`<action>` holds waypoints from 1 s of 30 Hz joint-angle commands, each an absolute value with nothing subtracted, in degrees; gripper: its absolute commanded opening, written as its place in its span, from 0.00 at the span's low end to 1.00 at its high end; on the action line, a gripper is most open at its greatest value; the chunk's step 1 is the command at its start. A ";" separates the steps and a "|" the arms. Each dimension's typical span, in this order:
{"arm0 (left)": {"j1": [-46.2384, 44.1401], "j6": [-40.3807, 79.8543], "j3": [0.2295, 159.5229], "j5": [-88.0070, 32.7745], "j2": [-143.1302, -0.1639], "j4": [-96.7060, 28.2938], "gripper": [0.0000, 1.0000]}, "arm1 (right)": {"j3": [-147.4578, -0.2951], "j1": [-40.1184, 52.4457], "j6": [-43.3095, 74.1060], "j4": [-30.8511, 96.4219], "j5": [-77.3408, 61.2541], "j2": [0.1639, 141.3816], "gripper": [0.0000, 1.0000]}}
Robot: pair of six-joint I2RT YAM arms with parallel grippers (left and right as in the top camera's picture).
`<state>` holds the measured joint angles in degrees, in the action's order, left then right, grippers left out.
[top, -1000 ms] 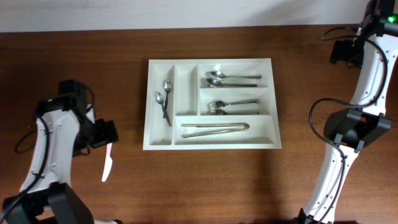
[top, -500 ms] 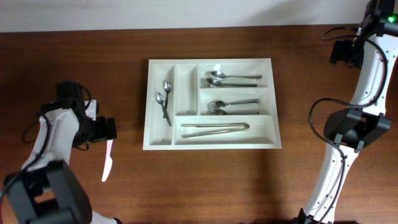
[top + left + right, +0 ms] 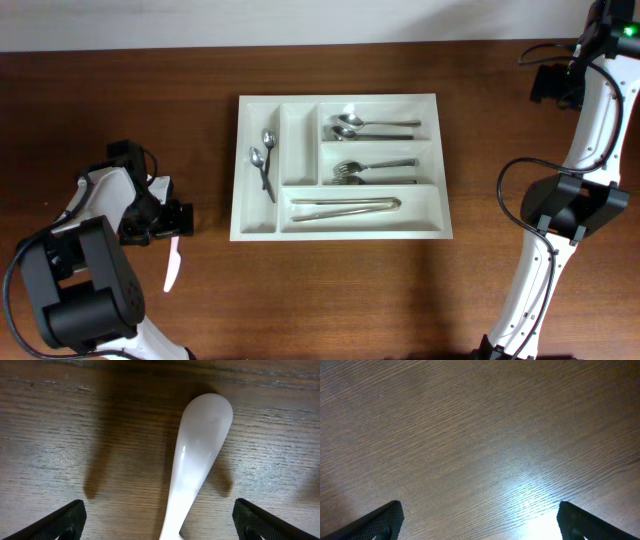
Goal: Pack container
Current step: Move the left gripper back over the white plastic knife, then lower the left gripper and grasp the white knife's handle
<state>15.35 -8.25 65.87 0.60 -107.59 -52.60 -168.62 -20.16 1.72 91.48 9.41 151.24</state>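
Next, my left gripper moves over and lines up before it closes on the narrow part [image 3: 178, 502], because the white plastic utensil's wide end [image 3: 207, 414] is off centre toward one finger.
The white container [image 3: 298, 150] lies in the middle of the table. It holds small spoons [image 3: 266, 160], larger spoons [image 3: 365, 127], forks [image 3: 370, 172] and tongs [image 3: 345, 207]. A white plastic utensil [image 3: 171, 268] lies on the wood to the left of the container. My left gripper [image 3: 172, 222] hangs over its upper end. In the left wrist view the utensil [image 3: 200, 445] runs up between the fingers of the left gripper [image 3: 160, 520], which is open and apart from it on both sides. My right gripper [image 3: 480, 520] is open over bare wood at the far right [image 3: 550, 83].
The right arm's cables [image 3: 520, 190] loop over the table's right side. The table's far edge meets a pale wall [image 3: 300, 20]. Bare wood surrounds the container on every side.
The left arm has swung round and come down, and its gripper now sits closer over the white utensil's upper end. The right arm and the container have not moved.
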 commanded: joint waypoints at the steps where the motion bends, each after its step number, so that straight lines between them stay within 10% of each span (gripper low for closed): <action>1: 15.55 -11.18 65.67 -0.21 -108.55 -52.18 0.95 | -168.64 -20.18 2.44 91.46 9.50 151.63 0.99; 30: 11.77 -6.48 65.65 6.26 -110.24 -51.83 0.93 | -168.64 -20.18 2.44 91.48 9.50 151.63 0.99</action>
<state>11.99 -7.64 65.91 4.97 -108.33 -52.03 -168.62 -20.16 1.72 91.48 9.41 151.24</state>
